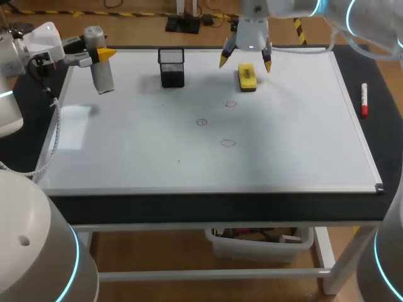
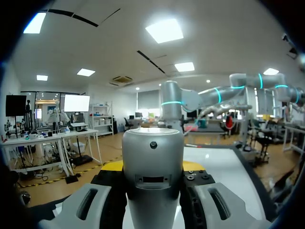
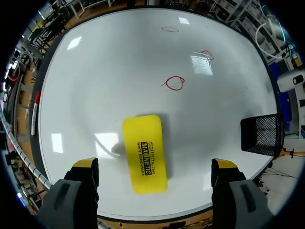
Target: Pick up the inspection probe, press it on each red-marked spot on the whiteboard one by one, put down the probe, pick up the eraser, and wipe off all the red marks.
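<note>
I expect the red circle to come off but leave a dark speck when I wipe with the yellow eraser, because a small stroke shows inside the circle.
My left gripper is shut on the grey cylindrical handheld vacuum cleaner, held upright over the whiteboard's far left corner. In the left wrist view the vacuum cleaner fills the gap between the fingers. My right gripper hangs open just above the yellow eraser at the board's far middle. In the right wrist view the eraser lies flat between the spread fingertips, untouched. Three small red circles mark the board's middle; ahead of the eraser they show again.
A black mesh pen holder stands on the board between the two grippers, also seen beside the right gripper. A red marker lies on the dark table strip right of the board.
</note>
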You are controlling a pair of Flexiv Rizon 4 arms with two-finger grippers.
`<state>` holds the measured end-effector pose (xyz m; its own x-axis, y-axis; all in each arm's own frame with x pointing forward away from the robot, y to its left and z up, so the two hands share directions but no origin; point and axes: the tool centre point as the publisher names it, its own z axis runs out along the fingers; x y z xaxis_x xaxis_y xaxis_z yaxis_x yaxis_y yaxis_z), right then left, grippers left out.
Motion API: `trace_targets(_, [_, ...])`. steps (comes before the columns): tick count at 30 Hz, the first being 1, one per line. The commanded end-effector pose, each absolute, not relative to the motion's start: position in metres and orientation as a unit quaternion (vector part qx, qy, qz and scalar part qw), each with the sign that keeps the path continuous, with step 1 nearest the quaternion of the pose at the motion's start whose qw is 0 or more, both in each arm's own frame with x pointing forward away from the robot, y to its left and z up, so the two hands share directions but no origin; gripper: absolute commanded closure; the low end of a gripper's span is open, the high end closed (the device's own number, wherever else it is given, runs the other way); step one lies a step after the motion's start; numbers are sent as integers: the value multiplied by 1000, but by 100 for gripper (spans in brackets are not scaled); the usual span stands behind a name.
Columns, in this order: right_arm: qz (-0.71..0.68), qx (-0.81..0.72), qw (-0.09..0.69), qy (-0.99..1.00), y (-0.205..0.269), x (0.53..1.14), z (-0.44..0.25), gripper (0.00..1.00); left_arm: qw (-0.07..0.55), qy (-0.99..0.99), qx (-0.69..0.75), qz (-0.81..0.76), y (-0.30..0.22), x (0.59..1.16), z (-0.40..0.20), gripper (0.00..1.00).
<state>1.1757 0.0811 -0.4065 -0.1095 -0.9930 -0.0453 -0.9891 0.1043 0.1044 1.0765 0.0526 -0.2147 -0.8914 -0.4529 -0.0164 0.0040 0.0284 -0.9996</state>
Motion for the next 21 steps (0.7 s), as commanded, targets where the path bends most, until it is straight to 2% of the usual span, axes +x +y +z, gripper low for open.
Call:
trace_targets(1, [-52,668,29,-741,83,1176,-409,0,169,696,-160,-679,53,1076,-215,100])
trace_targets(21, [-42,669,38,-741,69,1170,-425,0,169,696,-160,-679,53,1076,-215,100])
